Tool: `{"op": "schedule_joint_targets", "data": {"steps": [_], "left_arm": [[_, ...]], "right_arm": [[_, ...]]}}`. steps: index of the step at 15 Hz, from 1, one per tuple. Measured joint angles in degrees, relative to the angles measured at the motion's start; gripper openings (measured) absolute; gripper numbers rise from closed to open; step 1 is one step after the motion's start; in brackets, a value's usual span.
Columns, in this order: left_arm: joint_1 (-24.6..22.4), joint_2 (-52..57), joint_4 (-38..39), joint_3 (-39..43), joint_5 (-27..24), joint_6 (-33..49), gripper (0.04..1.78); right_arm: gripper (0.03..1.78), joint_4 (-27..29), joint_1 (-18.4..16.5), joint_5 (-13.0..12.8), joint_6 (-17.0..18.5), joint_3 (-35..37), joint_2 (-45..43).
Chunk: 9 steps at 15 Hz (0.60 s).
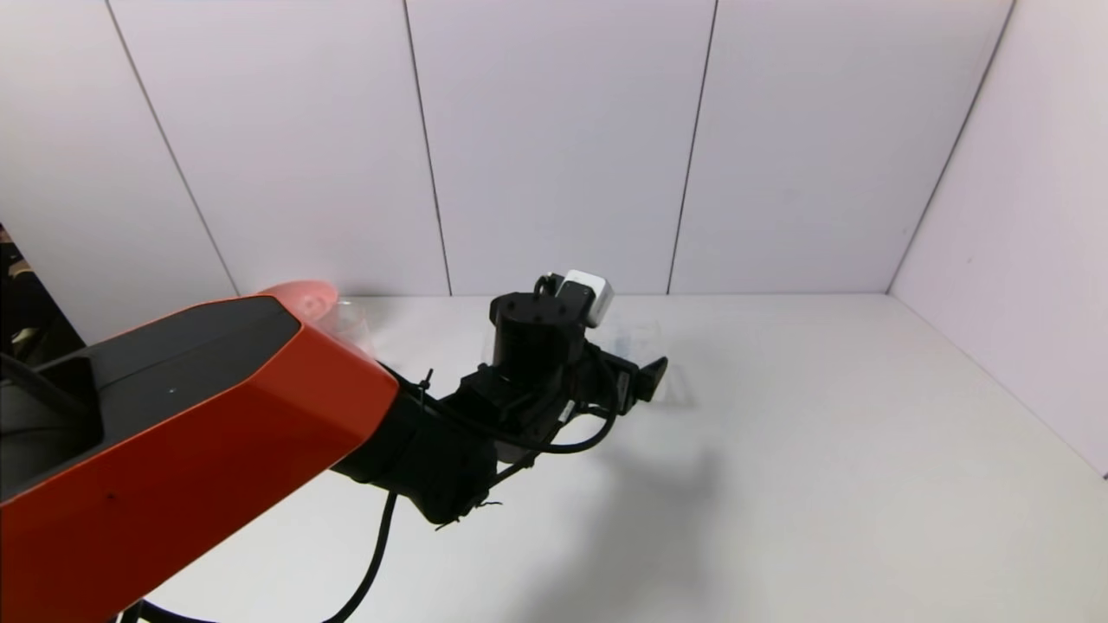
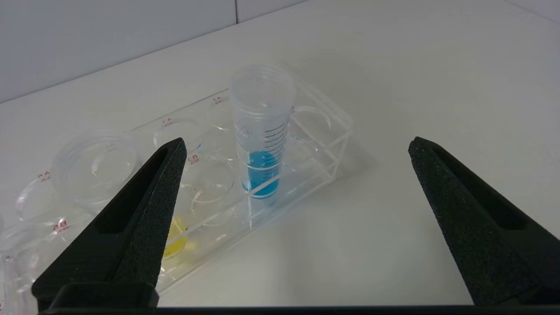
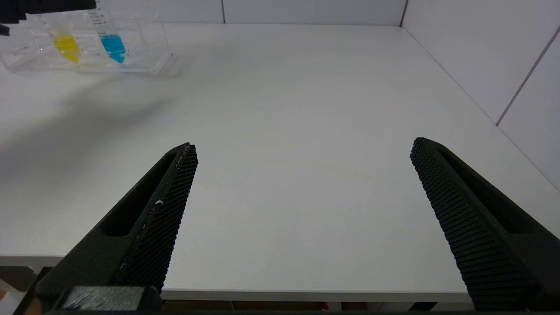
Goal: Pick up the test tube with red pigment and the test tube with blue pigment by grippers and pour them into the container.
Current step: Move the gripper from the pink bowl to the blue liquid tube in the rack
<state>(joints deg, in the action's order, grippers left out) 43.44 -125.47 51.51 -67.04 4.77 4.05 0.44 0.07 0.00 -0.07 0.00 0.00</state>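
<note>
I expect the blue pigment (image 2: 262, 172) to run out freely when I tilt the test tube, because the pigment sits low under the test tube's open rim (image 2: 263, 84).
The test tube with blue pigment (image 2: 261, 131) stands upright in a clear rack (image 2: 323, 144); it also shows in the right wrist view (image 3: 112, 43). My left gripper (image 2: 296, 142) is open and empty. It hovers just short of the rack, with the blue tube ahead between its fingers and nearer one of them. In the head view the left gripper (image 1: 645, 381) hides the tube. My right gripper (image 3: 302, 144) is open and empty, low over the table's front edge and far from the rack. The red tube is out of view. A clear vessel (image 1: 346, 324), perhaps the container, peeks out beside the left arm.
A tube with yellow liquid (image 2: 175, 238) stands in the same rack, partly behind a left finger, and shows in the right wrist view (image 3: 65, 43). Another wide tube mouth (image 2: 96, 162) lies further along. A pink bowl (image 1: 299, 297) sits at the back left. Walls bound the table behind and on the right.
</note>
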Motion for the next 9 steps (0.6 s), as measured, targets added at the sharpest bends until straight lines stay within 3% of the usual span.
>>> {"op": "schedule_joint_targets", "data": {"steps": [9], "left_arm": [[0.61, -6.75, -0.46, -7.38, 7.16, -0.20, 1.77]], "right_arm": [[1.78, 0.00, 0.00, 0.00, 0.00, 0.00, 0.00]]}}
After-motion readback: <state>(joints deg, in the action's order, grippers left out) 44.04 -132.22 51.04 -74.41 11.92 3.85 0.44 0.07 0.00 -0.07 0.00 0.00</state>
